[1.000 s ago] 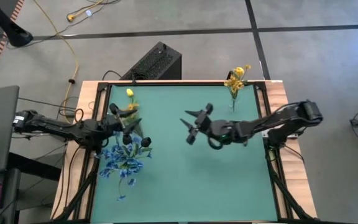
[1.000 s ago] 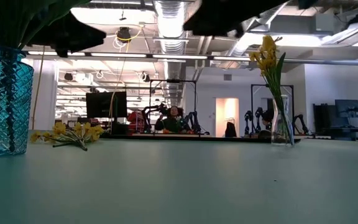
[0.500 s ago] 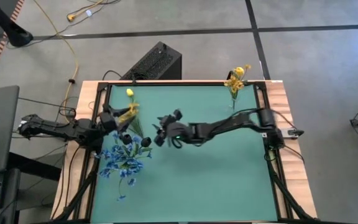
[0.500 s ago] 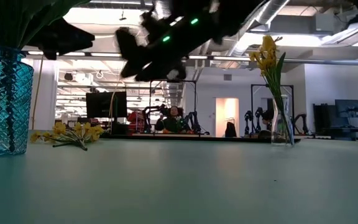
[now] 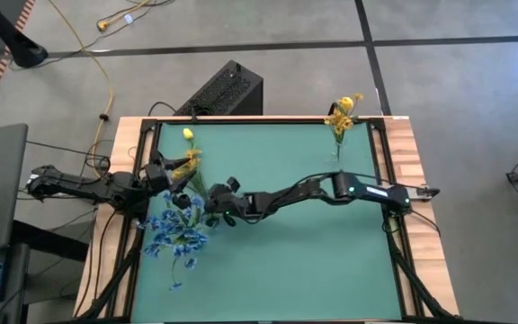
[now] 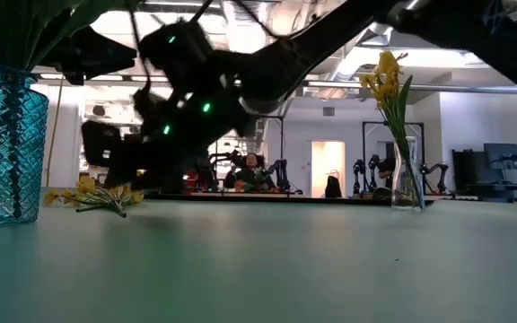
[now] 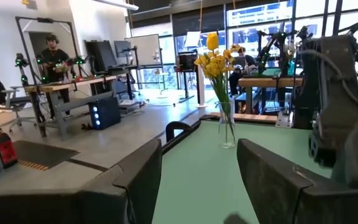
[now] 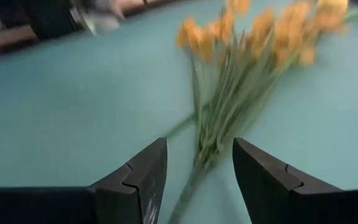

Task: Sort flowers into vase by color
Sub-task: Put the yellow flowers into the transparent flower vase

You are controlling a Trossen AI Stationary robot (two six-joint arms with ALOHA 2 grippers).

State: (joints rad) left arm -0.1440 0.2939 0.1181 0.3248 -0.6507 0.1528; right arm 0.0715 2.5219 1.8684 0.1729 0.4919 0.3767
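I see the thin stems join in one stalk, so the yellow-orange flowers will all come along together as one bunch when I lift that stalk.
A loose bunch of yellow-orange flowers lies flat on the green table near its left edge. My right gripper is open and reaches low across the table toward the bunch's stem ends, its fingers short of the stems and touching nothing. Blue flowers stand in a blue patterned vase at the near left. Yellow flowers stand in a clear vase at the far right. My left gripper waits open at the left edge.
The right arm stretches across the table's middle. A single yellow bud shows near the far left corner. A black box stands on the floor beyond the far edge. Bare green surface lies at the near right.
My right gripper has swept from the table's middle toward its left edge and sunk low, arriving at the loose yellow bunch's stems, still open. My left gripper has drawn back a little toward the left edge. The flowers have not moved.
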